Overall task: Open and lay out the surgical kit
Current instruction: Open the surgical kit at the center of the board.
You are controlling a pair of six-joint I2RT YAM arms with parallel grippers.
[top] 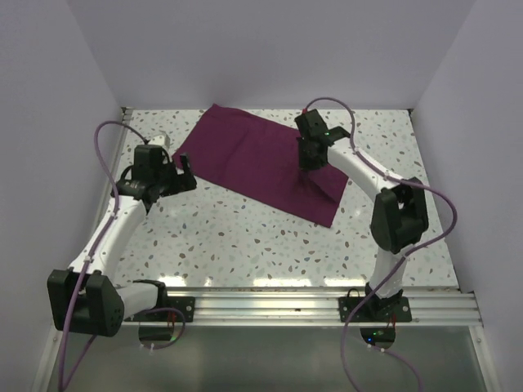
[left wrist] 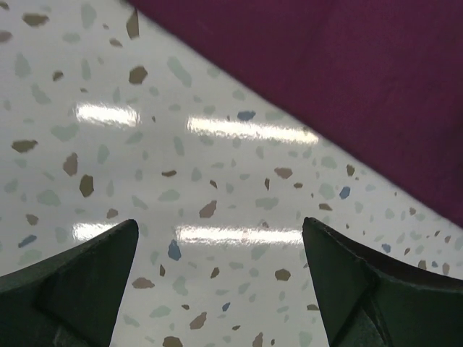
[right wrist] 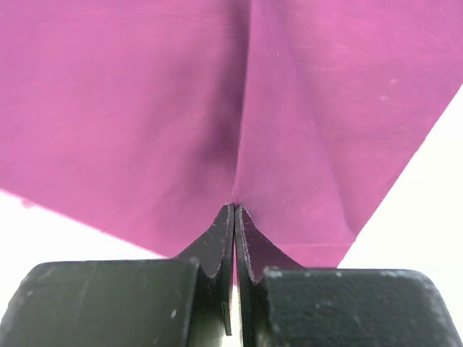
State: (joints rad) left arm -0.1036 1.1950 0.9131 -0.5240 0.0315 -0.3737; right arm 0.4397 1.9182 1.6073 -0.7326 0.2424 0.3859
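The wrap's pinched maroon fold (top: 319,184) lifts off the layer below, so my right gripper keeps pulling it across the clear table until it reaches the metal bar (top: 286,299).
The surgical kit's maroon cloth wrap (top: 253,159) lies folded flat at the back middle of the table. The steel tray and instruments are hidden. My right gripper (top: 308,163) is over the wrap's right part, shut on a pinched fold of the cloth (right wrist: 239,144), which rises in a ridge to the fingertips. My left gripper (top: 181,175) is open and empty, hovering over bare table just off the wrap's left edge. In the left wrist view the wrap (left wrist: 340,79) fills the upper right beyond my open fingers (left wrist: 87,282).
The speckled table (top: 245,237) is boxed by white walls at the back and sides. A metal rail (top: 310,306) with the arm bases runs along the near edge.
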